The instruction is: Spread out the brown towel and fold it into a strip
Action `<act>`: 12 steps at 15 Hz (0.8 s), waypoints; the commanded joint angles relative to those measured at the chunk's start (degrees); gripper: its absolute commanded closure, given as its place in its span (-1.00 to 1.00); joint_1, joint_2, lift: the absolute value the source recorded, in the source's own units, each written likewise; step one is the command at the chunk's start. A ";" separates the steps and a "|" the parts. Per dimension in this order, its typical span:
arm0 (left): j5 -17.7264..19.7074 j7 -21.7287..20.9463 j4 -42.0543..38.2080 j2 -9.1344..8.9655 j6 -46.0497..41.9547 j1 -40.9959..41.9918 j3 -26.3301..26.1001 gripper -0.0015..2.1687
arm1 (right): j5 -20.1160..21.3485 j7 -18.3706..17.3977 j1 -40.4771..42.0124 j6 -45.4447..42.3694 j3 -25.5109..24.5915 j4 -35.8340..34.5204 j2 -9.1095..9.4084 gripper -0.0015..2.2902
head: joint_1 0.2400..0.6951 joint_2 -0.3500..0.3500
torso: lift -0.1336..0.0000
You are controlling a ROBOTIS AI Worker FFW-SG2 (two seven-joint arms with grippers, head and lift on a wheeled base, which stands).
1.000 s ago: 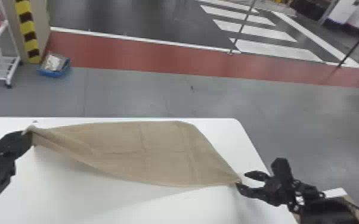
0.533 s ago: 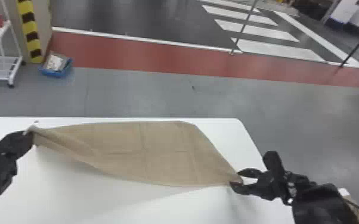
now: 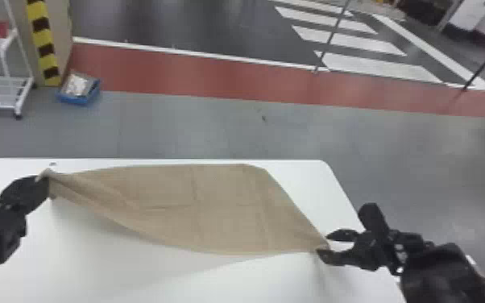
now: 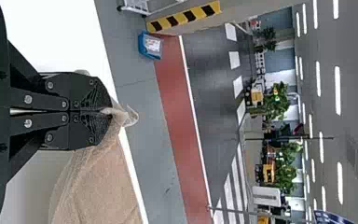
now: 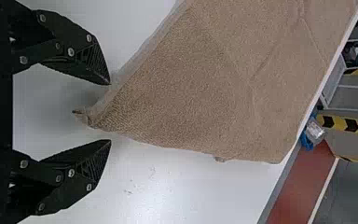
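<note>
The towel's near edge point(image 3: 143, 234) hangs in a curve from my left gripper, so the brown towel point(image 3: 201, 201) will sag in the middle when I lift both its corners.
The brown towel point(image 3: 213, 209) stretches across the white table, its left corner lifted, its right end lying at the right gripper. My left gripper point(image 3: 46, 183) holds that raised corner at the table's left. In the left wrist view the left gripper point(image 4: 109, 111) is shut on the towel point(image 4: 105, 186), a small tip poking out past the fingers. My right gripper point(image 3: 323, 245) stands open at the towel's right corner. In the right wrist view, the towel's point(image 5: 205, 88) pointed corner lies between the parted fingers of the right gripper point(image 5: 109, 112), touching neither.
The white table's point(image 3: 306, 177) far edge runs just behind the towel, and its right edge slopes down beside the right arm. Beyond on the floor are a blue bin point(image 3: 78, 90) and a white rack point(image 3: 0, 76) at the left.
My right gripper has moved slightly left, over the towel's right corner, staying open. The left gripper and the towel look nearly unchanged.
</note>
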 commanded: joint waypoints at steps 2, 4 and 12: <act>-0.05 0.00 -0.18 0.07 0.07 0.35 0.06 0.85 | 1.55 -0.30 -0.14 -0.13 0.55 0.05 0.03 -0.54 | 1.00 -0.98 | 1.00; -0.14 -0.09 -0.88 0.07 0.07 0.79 0.06 0.85 | 1.63 -1.27 -0.14 -0.13 1.60 -0.03 0.12 -0.53 | 1.00 -0.98 | 1.00; -0.22 -0.44 -3.08 0.07 1.12 2.11 1.37 0.85 | 3.13 -1.89 -1.01 3.92 0.81 -2.06 0.56 0.61 | 1.00 -0.98 | 1.00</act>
